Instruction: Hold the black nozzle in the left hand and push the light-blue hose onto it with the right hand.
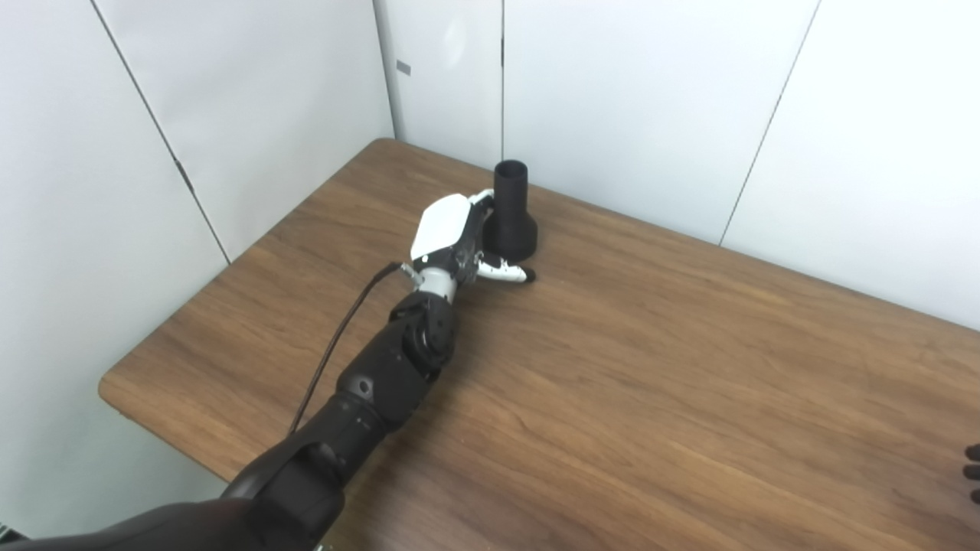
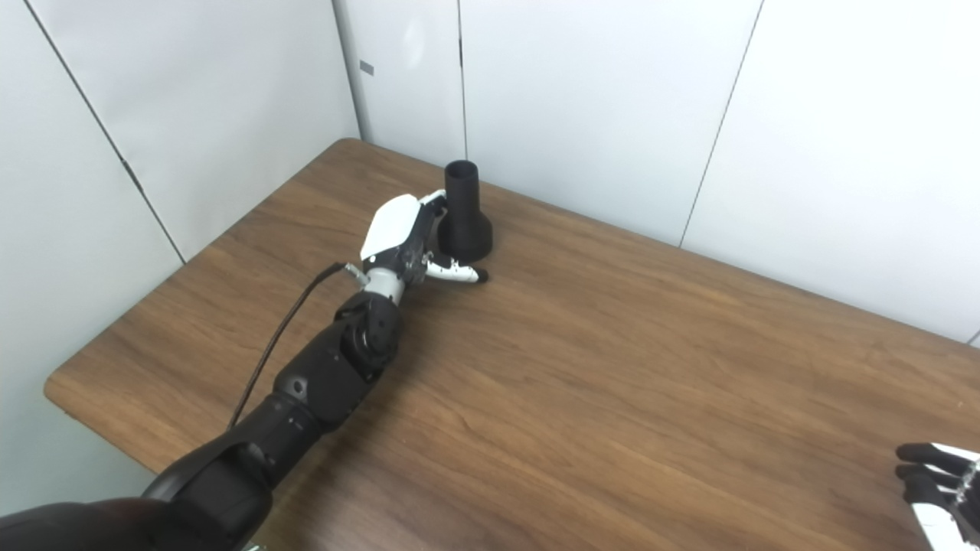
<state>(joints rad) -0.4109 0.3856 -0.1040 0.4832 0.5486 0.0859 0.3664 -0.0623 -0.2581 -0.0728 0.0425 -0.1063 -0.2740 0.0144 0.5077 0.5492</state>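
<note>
My gripper will push the light-blue hose, which should slide down to the flare, since the black nozzle's straight neck widens into a flared base [image 1: 514, 236].
The black nozzle [image 1: 511, 210] stands upright on its wide base near the far edge of the wooden table [image 1: 651, 367]. My left hand [image 1: 452, 237] sits right beside it on its left. The fingers [image 1: 482, 199] reach behind the flared base and the thumb [image 1: 505, 272] lies on the table in front of it; the hand is open, cupping the nozzle without a closed grip. My right hand [image 2: 938, 482] shows only at the lower right edge, fingers spread and nothing in them. No light-blue hose is in view.
White wall panels [image 1: 651, 99] rise close behind the nozzle and along the table's left side. The table's rounded left corner [image 1: 111, 386] is near my left forearm. A thin black cable [image 1: 337, 344] runs along that arm.
</note>
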